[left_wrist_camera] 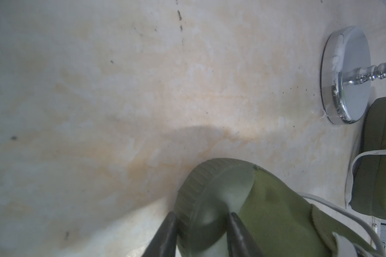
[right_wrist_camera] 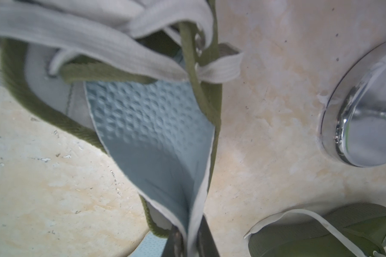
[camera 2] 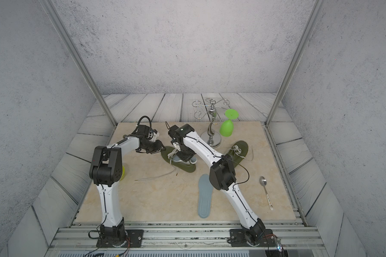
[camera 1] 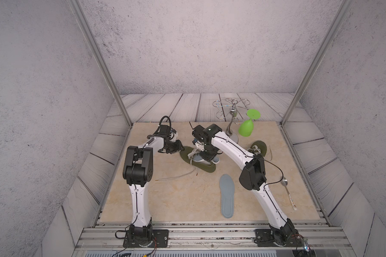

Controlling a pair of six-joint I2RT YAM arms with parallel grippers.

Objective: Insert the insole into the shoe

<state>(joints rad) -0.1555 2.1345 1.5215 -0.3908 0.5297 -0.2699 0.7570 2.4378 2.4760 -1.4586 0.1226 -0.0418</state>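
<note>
My right gripper needs to push the insole's folded heel end forward toward the shoe's toe cap (camera 1: 185,151), because the insole sits too shallow and its dimpled part (right_wrist_camera: 145,109) shows behind the laces.
An olive-green shoe (camera 1: 206,168) (camera 2: 184,167) with white laces lies mid-table. My left gripper (camera 1: 180,148) (left_wrist_camera: 202,214) is shut on its rubber toe cap (left_wrist_camera: 221,189), one finger on each side. A blue-grey dimpled insole (right_wrist_camera: 152,124) slants into the shoe's opening under the laces, past the green collar (right_wrist_camera: 42,111). Its heel end is folded and sticks out. My right gripper (camera 1: 207,155) (right_wrist_camera: 191,227) is shut on that folded end, above the shoe's heel. The front of the insole is hidden inside the shoe.
Another blue-grey insole (camera 1: 227,195) (camera 2: 205,195) lies flat near the front. A second green shoe (camera 1: 259,146) (left_wrist_camera: 377,155) sits to the right. Behind stand a chrome glass holder (camera 1: 232,124) (right_wrist_camera: 366,111) and a hanging green glass (camera 1: 246,128). A spoon (camera 1: 288,191) lies at the right.
</note>
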